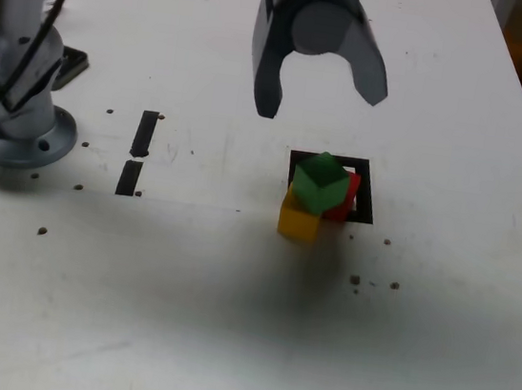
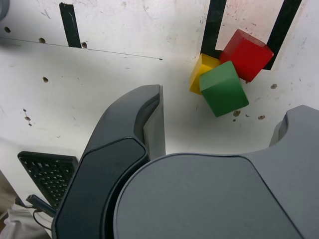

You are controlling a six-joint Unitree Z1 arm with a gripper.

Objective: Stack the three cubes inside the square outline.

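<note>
The green cube only rests crooked across their tops [image 1: 320, 184]. When I lift the green cube, the yellow cube [image 1: 298, 224] and red cube should stay where they are.
In the exterior view the green cube [image 1: 320, 184] sits rotated on top of the yellow cube [image 1: 298, 223] and the red cube [image 1: 344, 204], which stand side by side. This pile is at the near left corner of the square outline [image 1: 369, 184]. The yellow cube lies partly over the tape and outside it. My gripper [image 1: 321, 102] hangs open and empty above and behind the pile, touching nothing. The wrist view shows the green cube [image 2: 224, 88] over the yellow cube [image 2: 200, 68] and red cube [image 2: 246, 54], at the outline [image 2: 213, 25], beyond my open gripper [image 2: 225, 117].
Two short black tape strips [image 1: 144, 132] [image 1: 128, 178] lie on the white table at the exterior view's left. The arm's grey base [image 1: 15, 124] stands at the far left. Small holes dot the table. A black keyboard [image 2: 47, 174] shows on the table near its edge in the wrist view.
</note>
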